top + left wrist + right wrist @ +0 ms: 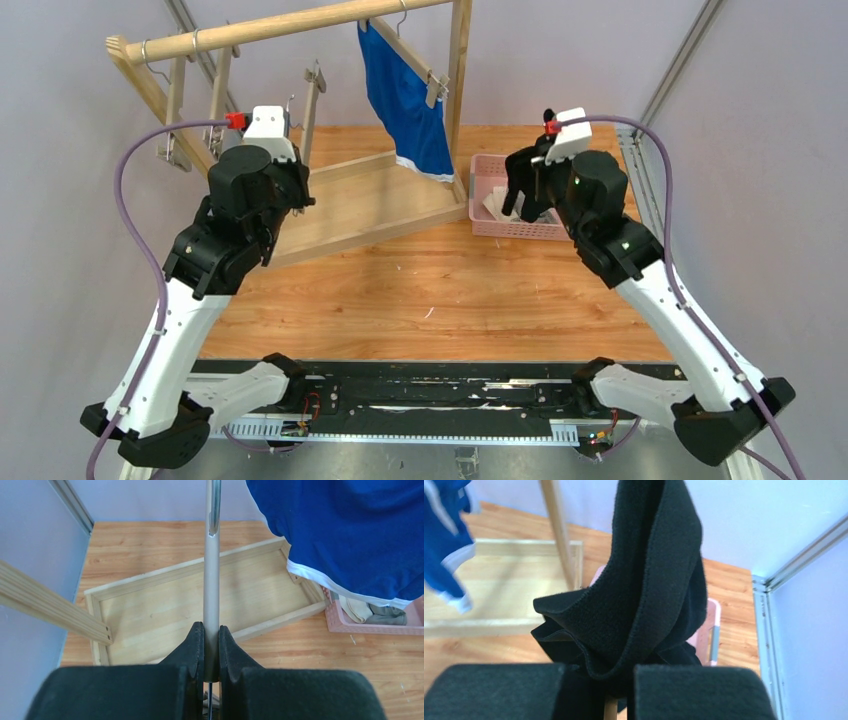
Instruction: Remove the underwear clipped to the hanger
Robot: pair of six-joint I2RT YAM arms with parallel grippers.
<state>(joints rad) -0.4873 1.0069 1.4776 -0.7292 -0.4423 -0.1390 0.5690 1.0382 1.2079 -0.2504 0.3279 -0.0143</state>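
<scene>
The black briefs (521, 180) hang free of the rack above the open pink basket (489, 188), so my right gripper should go on lowering them and let go inside the basket.
The bright blue briefs (405, 100) with white trim hang clipped to a hanger on the wooden rack, and also show in the left wrist view (350, 535). My left gripper (300, 182) is shut on the bar of an empty clip hanger (211, 580) left of them; its fingertips (197, 640) pinch the bar. My right gripper (528, 195) is shut on the plain black briefs (644, 580) and holds them above the pink basket (480, 170). Grey and whitish cloth (382, 612) lies in that basket.
The wooden rack's top rod (300, 28) carries several hangers. Its framed base (370, 205) lies on the table between the arms. An upright post (460, 80) stands next to the basket. Grey walls close in on both sides.
</scene>
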